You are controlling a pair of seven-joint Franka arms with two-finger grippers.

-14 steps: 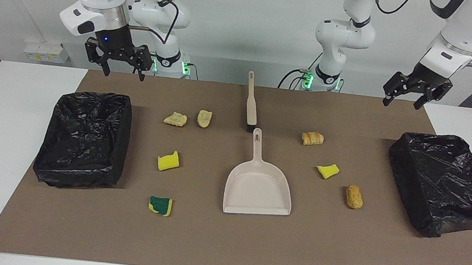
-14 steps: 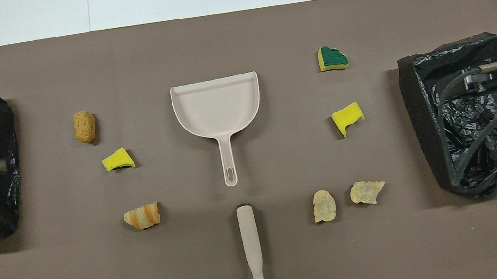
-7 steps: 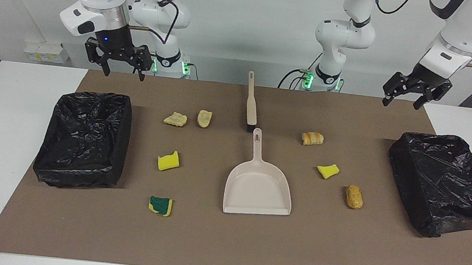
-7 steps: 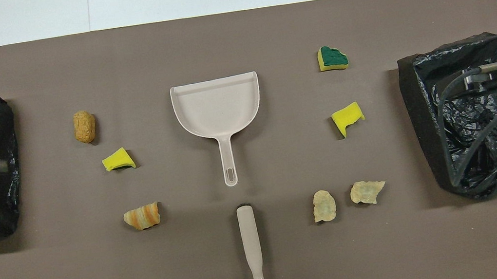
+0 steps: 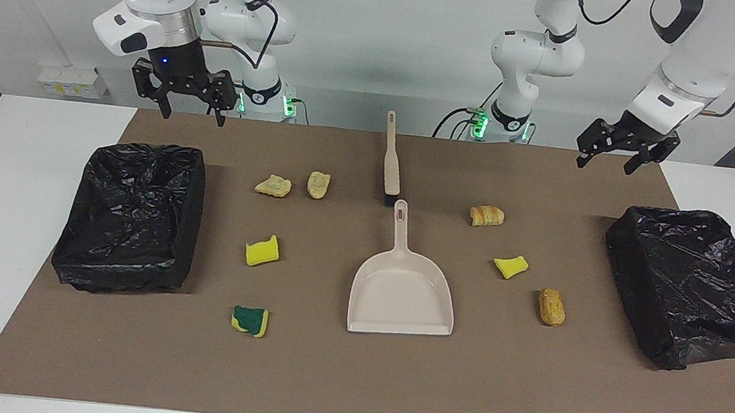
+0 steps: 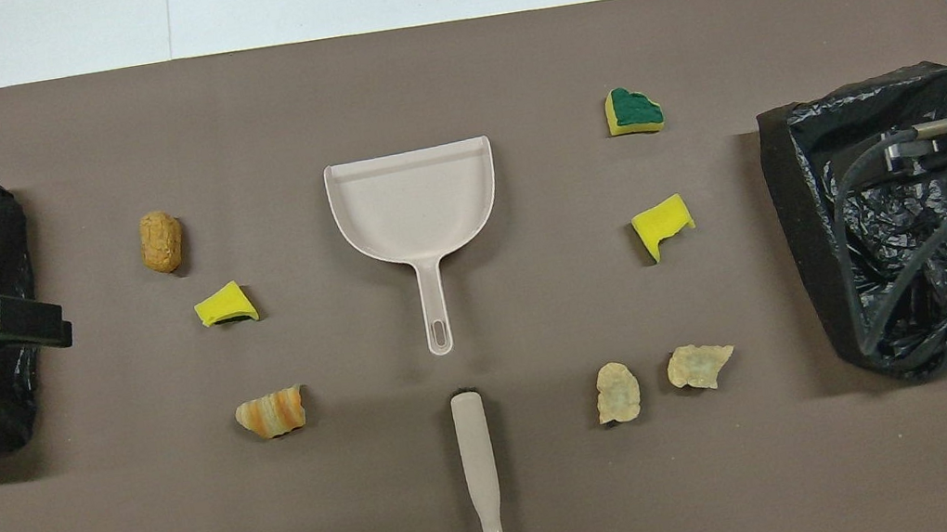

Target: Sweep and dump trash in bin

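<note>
The beige brush's handle (image 6: 479, 468) is clear of trash and my left gripper is open, so I should keep moving toward its narrow end until the fingers are on both sides of it.
Several bits of trash lie on the brown mat: two pale lumps (image 5: 273, 186) (image 5: 318, 184), a yellow sponge piece (image 5: 262, 251) and a green-and-yellow sponge (image 5: 250, 321) toward the right arm's end. A striped bread lump (image 5: 486, 215), another yellow piece (image 5: 511, 266) and a golden-brown lump (image 5: 551, 306) lie toward the left arm's end. A black-lined bin stands at each end (image 5: 130, 217) (image 5: 690, 285). My right gripper (image 5: 192, 115) hangs open and empty, high over its bin. My left gripper (image 5: 604, 165), open and empty, is raised over the inner edge of the other bin.
A beige dustpan (image 5: 402, 291) lies mid-mat with its handle pointing toward the robots. A beige brush (image 5: 391, 161) lies in line with that handle, nearer the robots. White table (image 5: 4, 198) borders the mat at both ends.
The left gripper has moved slightly over its bin toward the middle of the table. The right arm and all objects have stayed put.
</note>
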